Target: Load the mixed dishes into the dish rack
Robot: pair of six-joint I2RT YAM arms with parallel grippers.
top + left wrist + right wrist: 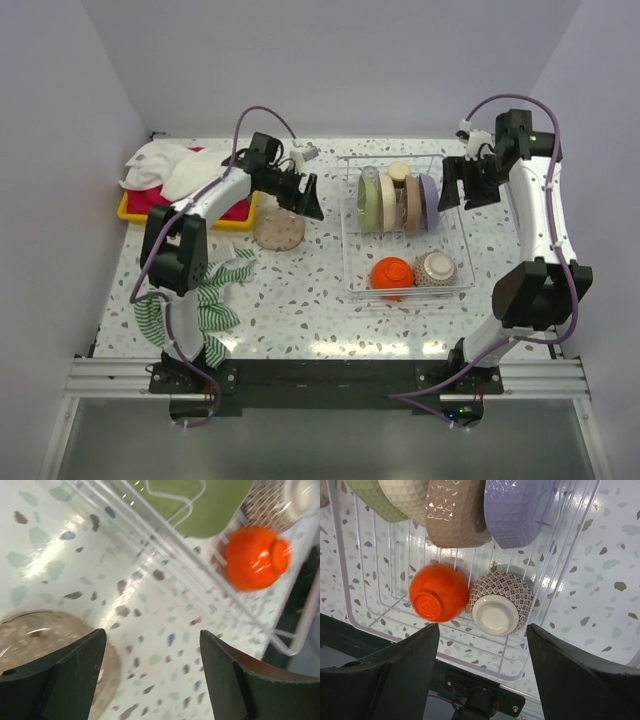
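Observation:
I can see the translucent brownish dish's near rim [281,248] clear of the striped cloth, so my open left gripper should continue to lower until its fingers straddle that rim.
The dish rack [455,235] holds upright green, cream, tan [455,515] and lilac [517,510] plates, plus an upturned orange bowl [391,275] and a patterned grey-white bowl [437,268] at its near end. A beige cup [399,172] and a small glass [370,176] sit at its far end. A translucent brownish dish [278,230] lies on the table left of the rack. My left gripper [308,200] is open and empty just above that dish's right edge [30,645]. My right gripper [463,190] is open and empty beside the rack's right side [560,575].
A yellow tray of towels [175,180] stands at the far left. A green striped cloth [210,295] lies at the near left by the left arm's base. The speckled table shows between the dish and the rack [150,605].

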